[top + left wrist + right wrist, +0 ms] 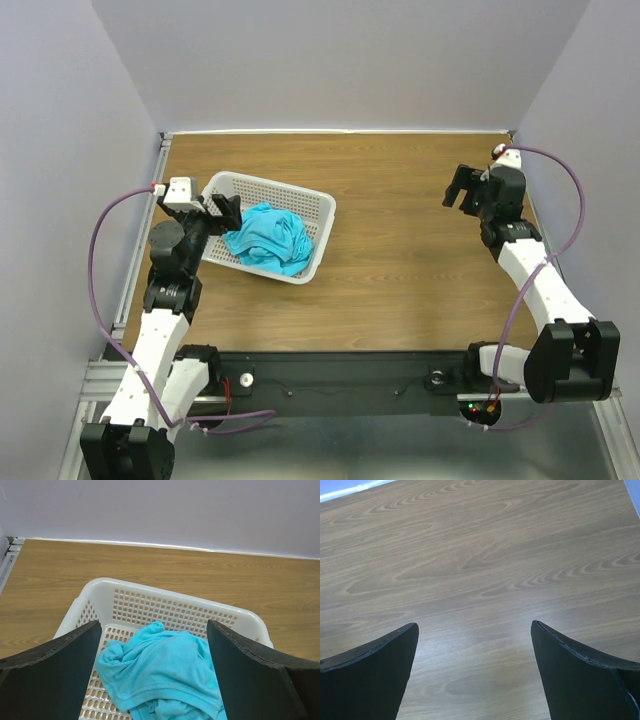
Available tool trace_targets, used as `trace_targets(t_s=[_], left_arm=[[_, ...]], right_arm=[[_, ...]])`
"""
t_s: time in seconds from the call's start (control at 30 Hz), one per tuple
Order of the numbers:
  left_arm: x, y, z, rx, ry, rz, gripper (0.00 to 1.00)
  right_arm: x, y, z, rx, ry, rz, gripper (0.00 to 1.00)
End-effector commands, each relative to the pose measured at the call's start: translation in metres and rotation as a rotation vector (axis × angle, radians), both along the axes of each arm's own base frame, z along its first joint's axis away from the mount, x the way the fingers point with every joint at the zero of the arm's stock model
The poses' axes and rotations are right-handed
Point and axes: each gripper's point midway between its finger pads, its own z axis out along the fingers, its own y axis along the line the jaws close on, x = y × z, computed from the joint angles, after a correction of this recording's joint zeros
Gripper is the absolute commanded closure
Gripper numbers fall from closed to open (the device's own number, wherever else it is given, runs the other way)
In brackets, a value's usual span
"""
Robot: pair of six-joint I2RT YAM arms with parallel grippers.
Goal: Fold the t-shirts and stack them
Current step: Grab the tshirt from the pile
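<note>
The turquoise t-shirt's far folds (264,212) are clear of my left gripper. My right gripper should go on over the open wood to the basket (268,228) and close there.
A turquoise t-shirt (270,238) lies crumpled in a white mesh basket (312,203) at the left of the table. It also shows in the left wrist view (165,672), bunched with a hem facing the camera. My left gripper (222,208) is open and hovers over the basket's left end, above the shirt; the cloth shows between its fingers (60,675) without touching them. My right gripper (461,189) is open and empty at the far right, above bare wood (480,580).
The basket (117,587) stands at an angle on the wooden table (400,250). Grey walls close the table at the back and both sides. A metal rail (140,250) runs along the left edge.
</note>
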Motion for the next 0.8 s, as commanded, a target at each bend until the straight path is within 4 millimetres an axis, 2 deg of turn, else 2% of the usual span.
trace_targets(t_s=[0.0, 0.1, 0.13, 0.17, 0.2, 0.23, 0.3, 0.4, 0.5, 0.57, 0.63, 0.7, 0.73, 0.77], left_arm=[[-0.001, -0.002, 0.021, 0.01, -0.079, -0.009, 0.01], [-0.001, -0.003, 0.021, 0.011, -0.076, -0.012, 0.01], [-0.001, -0.003, 0.02, 0.012, -0.076, -0.015, 0.01], [-0.001, -0.004, 0.021, 0.012, -0.077, -0.016, 0.01], [-0.001, -0.004, 0.02, 0.014, -0.073, -0.018, 0.02], [-0.001, -0.004, 0.02, 0.014, -0.072, -0.018, 0.01], [-0.001, -0.005, 0.02, 0.014, -0.072, -0.019, 0.01], [-0.001, -0.005, 0.022, 0.015, -0.073, -0.018, 0.02], [-0.003, -0.006, 0.022, 0.018, -0.072, -0.025, 0.02], [-0.004, -0.006, 0.023, 0.021, -0.073, -0.025, 0.02], [-0.006, -0.005, 0.023, 0.028, -0.068, -0.02, 0.02], [-0.009, -0.003, 0.023, 0.036, -0.058, -0.014, 0.02], [-0.011, -0.002, 0.025, 0.039, -0.062, -0.008, 0.02], [-0.014, 0.0, 0.026, 0.041, -0.068, -0.001, 0.02]], right_arm=[[0.015, 0.009, 0.041, -0.012, -0.113, 0.08, 0.0], [0.017, 0.033, 0.051, -0.071, -0.132, 0.273, 0.0], [0.007, 0.064, 0.047, -0.048, -0.113, 0.475, 0.0], [0.002, 0.077, 0.045, -0.13, -0.116, 0.628, 0.0], [-0.008, 0.104, 0.054, -0.103, -0.144, 0.819, 0.0], [-0.018, 0.112, 0.048, -0.08, -0.111, 0.887, 0.0], [-0.028, 0.127, 0.055, -0.03, -0.128, 0.987, 0.0], [-0.037, 0.139, 0.051, 0.014, -0.127, 1.078, 0.0], [-0.041, 0.161, 0.049, 0.053, -0.114, 1.163, 0.0], [-0.041, 0.182, 0.054, 0.04, -0.106, 1.206, 0.0], [-0.039, 0.206, 0.042, 0.05, -0.04, 1.233, 0.0], [-0.026, 0.226, 0.043, 0.06, -0.012, 1.25, 0.0], [-0.03, 0.241, 0.044, 0.07, 0.009, 1.281, 0.0], [-0.025, 0.252, 0.056, 0.075, -0.005, 1.294, 0.0]])
